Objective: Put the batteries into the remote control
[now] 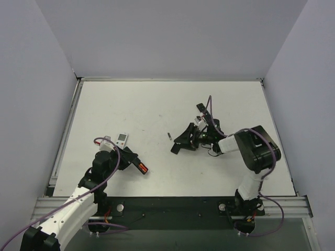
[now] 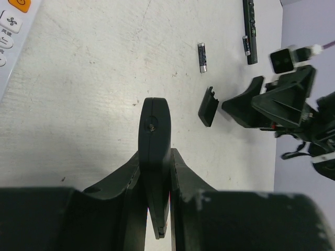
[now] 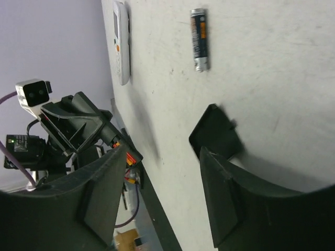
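Observation:
I can see the battery cover (image 3: 214,132) lying at a slant past one finger of my open right gripper. I should turn the fingers around the end (image 2: 205,120) opposite its tab before I close them.
My left gripper (image 2: 155,157) is shut on a black remote control (image 2: 154,130), which it holds on edge just above the table. Red shows at that remote's outer end (image 1: 142,168) in the top view. A dark grey battery (image 2: 202,57) lies loose on the white table, also in the right wrist view as the battery (image 3: 199,39). Beside it lies a small black battery cover (image 3: 214,130). My right gripper (image 3: 162,157) stands open over the table with the cover just past its right finger and nothing between the jaws.
A white remote (image 1: 122,139) with an orange button lies near the left arm. A long slim black bar (image 2: 250,31) lies behind the right gripper (image 1: 180,144). Grey walls close in the table (image 1: 157,104) on three sides.

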You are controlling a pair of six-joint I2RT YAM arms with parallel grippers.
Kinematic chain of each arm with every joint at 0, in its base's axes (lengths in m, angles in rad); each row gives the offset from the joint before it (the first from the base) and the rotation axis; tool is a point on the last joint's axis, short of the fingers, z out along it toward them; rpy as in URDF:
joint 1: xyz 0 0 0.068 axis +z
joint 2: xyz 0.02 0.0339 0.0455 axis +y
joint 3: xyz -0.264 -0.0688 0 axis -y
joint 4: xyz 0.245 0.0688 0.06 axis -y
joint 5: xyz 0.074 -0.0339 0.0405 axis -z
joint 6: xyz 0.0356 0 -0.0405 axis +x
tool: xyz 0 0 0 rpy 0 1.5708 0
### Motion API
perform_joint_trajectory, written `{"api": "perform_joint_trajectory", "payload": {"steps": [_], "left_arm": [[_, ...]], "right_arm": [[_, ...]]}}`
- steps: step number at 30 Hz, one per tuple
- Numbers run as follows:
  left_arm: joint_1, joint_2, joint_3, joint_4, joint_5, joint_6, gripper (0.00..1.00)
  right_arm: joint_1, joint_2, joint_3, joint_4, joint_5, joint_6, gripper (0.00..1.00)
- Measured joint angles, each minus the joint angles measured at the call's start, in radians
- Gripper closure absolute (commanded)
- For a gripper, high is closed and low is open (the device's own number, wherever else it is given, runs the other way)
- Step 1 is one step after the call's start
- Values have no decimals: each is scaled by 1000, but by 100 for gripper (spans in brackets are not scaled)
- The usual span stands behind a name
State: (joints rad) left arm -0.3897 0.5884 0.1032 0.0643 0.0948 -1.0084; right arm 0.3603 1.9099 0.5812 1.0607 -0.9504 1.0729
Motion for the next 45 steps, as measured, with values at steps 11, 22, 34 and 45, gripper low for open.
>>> {"api": "perform_joint_trajectory", "payload": {"steps": [11, 22, 34, 45], "left_arm": [[0, 50, 0, 1, 16, 6, 100], [0, 48, 0, 3, 35, 26, 100], [0, 2, 1, 1, 47, 39, 100], [0, -11, 1, -1, 53, 51, 100]], "right_arm": [[122, -455, 196, -877, 483, -414, 0], [275, -331, 349, -1231, 757, -290, 23], [288, -96, 544, -1355, 841, -171, 42], [314, 14, 670, -1407, 833, -164, 67]]}}
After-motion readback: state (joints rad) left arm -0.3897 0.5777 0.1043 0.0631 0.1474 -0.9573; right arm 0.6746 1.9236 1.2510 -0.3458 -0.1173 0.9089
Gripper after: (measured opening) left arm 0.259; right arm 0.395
